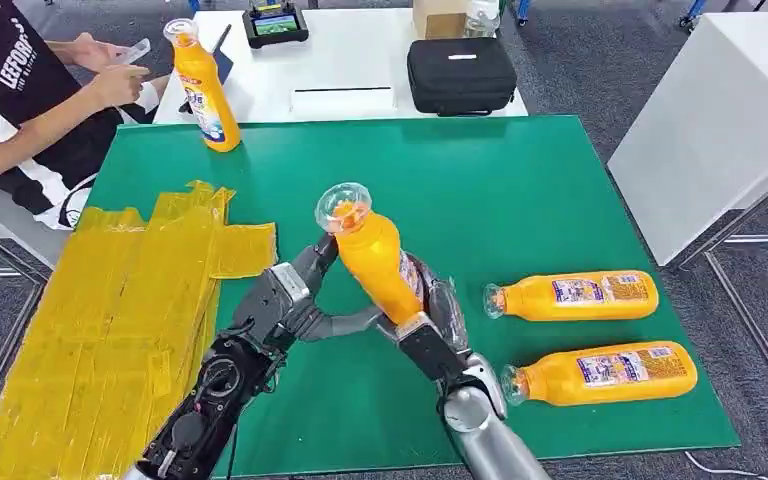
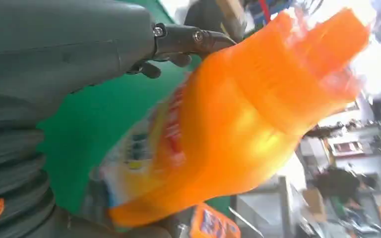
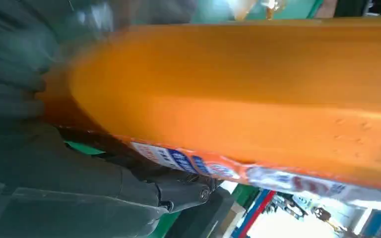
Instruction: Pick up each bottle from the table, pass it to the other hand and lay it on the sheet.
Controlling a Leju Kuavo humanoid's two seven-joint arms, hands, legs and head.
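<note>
The orange bottles on the mat are lying still with labels (image 1: 614, 368) up, so the held bottle (image 1: 381, 264) should come to rest label up when the robot lays it on the sheet.
My right hand (image 1: 435, 322) (image 3: 79, 198) grips the lower body of an orange bottle (image 1: 375, 262) (image 2: 238, 124) (image 3: 253, 89) and holds it tilted, clear cap up, above the green mat (image 1: 520, 190). My left hand (image 1: 285, 300) (image 2: 54, 59) is right beside it with fingers spread: one finger reaches up to the neck and the thumb points at the base. Two more orange bottles lie on the mat at the right, one farther (image 1: 575, 296) and one nearer (image 1: 605, 372). Another bottle (image 1: 205, 90) stands upright at the mat's far left corner. The yellow sheet (image 1: 120, 310) lies at the left.
A person (image 1: 20, 90) sits at the far left, holding a phone. Behind the mat, a white table carries a black case (image 1: 460, 72) and a controller (image 1: 275, 24). A white table (image 1: 720, 110) stands to the right.
</note>
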